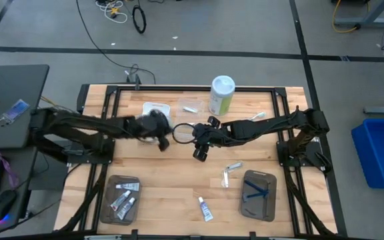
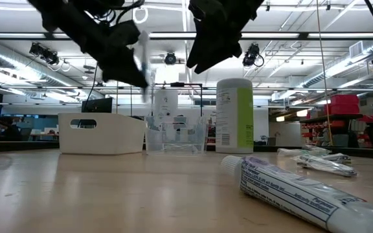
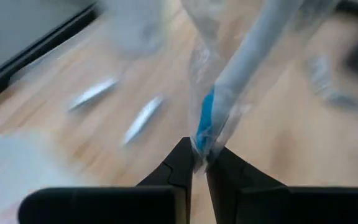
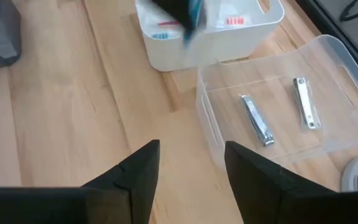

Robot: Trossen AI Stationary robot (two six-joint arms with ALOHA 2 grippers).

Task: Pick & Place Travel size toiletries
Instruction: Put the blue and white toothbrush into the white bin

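Observation:
The toothbrush (image 3: 234, 81) is in my left gripper, out past the white tray and toward my right gripper. Next, my left gripper swings back and lets go of the toothbrush inside the tray (image 1: 153, 107).
My left gripper (image 1: 159, 131) hangs above the table's middle, just near of the white tray (image 1: 156, 110), shut on a white-and-blue toothbrush (image 3: 244, 59) in a clear wrapper. In the low view the left gripper (image 2: 123, 58) is high above the table, the toothbrush (image 2: 145, 61) at its side. My right gripper (image 1: 200, 152) is open and empty, in the air right of the left one; in its wrist view the right gripper (image 4: 191, 163) points at bare wood near of the trays. A white tube (image 1: 205, 209) lies on its side near the near edge. My left gripper pinches the wrapped toothbrush at its blue end (image 3: 205, 134) between the two fingertips (image 3: 184, 163), wrapper included. The fingers come from above, slanting down. The toothbrush is lifted clear of the table and sticks up from the fingertips, at a steep angle to them.
The white tray (image 4: 229, 37) holds toothbrushes; the clear tray (image 4: 278, 93) beside it holds two nail clippers (image 4: 257, 121). The green-and-white canister (image 1: 222, 95) stands at the far edge. Two grey trays (image 1: 122, 197) (image 1: 259, 194) sit near the near edge. Small wrapped items (image 1: 231, 171) lie right of centre.

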